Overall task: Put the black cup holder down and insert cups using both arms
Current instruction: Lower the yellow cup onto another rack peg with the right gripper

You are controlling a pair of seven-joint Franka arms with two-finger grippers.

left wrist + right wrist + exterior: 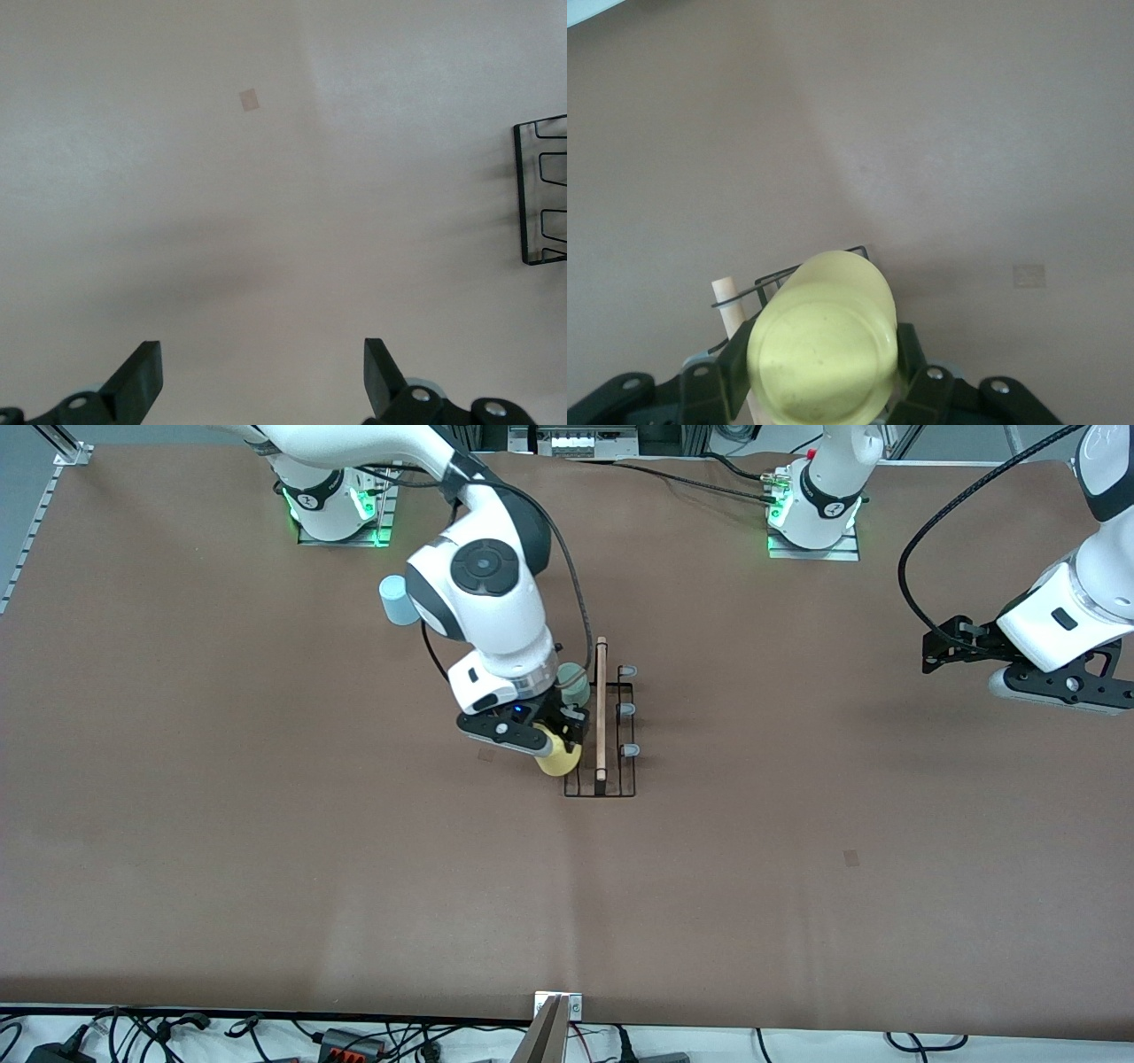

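The robot's right gripper keeps moving down until the yellow cup (559, 762) seats, as the cup hangs upside down over the holder's free corner (576, 785), clear of the pale green cup.
The black cup holder (611, 788) stands mid-table, its wooden handle (601, 708) on top; three capped prongs (625, 709) on the side toward the left arm's end are bare. My right gripper (554, 740) is shut on a yellow cup (560, 760), held tilted over the holder's side toward the right arm's end. The right wrist view shows the yellow cup (824, 345) bottom-on between the fingers (733, 367), with the handle (726, 297) beside it. A pale green cup (574, 682) sits on the holder, partly hidden by the hand. My left gripper (935, 651) waits open near its end of the table.
A light blue cup (398, 600) stands on the table farther from the front camera than the holder, toward the right arm's end, partly hidden by the right arm. A small tape patch (851, 857) lies on the brown table. Cables (354, 1036) run along the front edge.
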